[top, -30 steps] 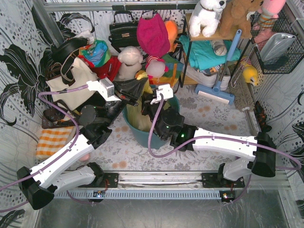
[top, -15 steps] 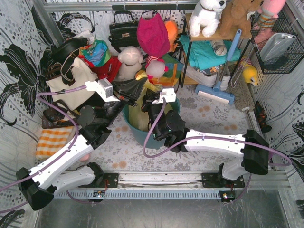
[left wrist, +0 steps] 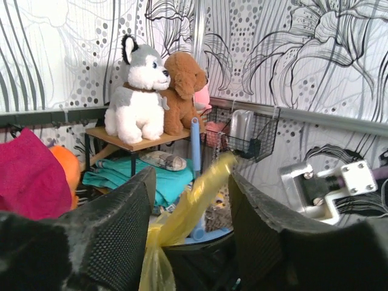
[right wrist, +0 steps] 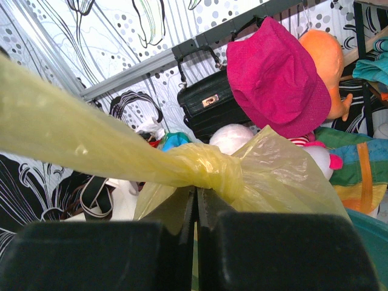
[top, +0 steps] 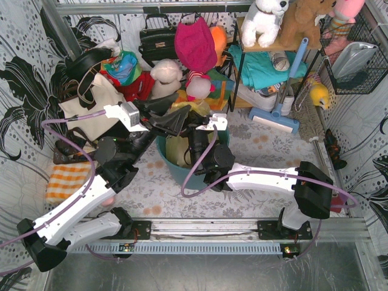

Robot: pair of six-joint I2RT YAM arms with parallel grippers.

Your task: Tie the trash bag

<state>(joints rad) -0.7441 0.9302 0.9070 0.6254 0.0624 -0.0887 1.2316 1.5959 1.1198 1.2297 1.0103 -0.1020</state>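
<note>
Next, my left gripper moves back clear of the bag (top: 176,148) with its fingers still open, because the bag's yellow piece (left wrist: 203,191) runs loose between its open fingers above the knot.
The yellow trash bag (top: 180,150) sits in the round teal bin (top: 179,176). Its neck is twisted into a knot (right wrist: 209,170), with one strand stretched away from it to the upper left. My right gripper (right wrist: 196,195) is shut right under that knot, a sliver of yellow film showing in the seam between its jaws. My left gripper (left wrist: 191,203) stands open above the bin's left rim. A yellow strand (left wrist: 194,197) runs loose up between its fingers (left wrist: 118,227) without being pinched. From above, the left gripper (top: 171,121) and right gripper (top: 193,131) meet over the bag.
A cream tote (top: 97,106) and a black handbag (top: 157,39) stand behind the bin on the left, with a pink hat (top: 195,42) and soft toys. A shelf with plush animals (top: 267,18), a blue broom (top: 285,91) and a wire basket (top: 354,60) fill the right. An orange checked cloth (top: 66,179) lies left.
My left gripper has opened and let go of the yellow strand. The right arm's elbow has swung left, its gripper turning but staying shut at the bag's neck.
</note>
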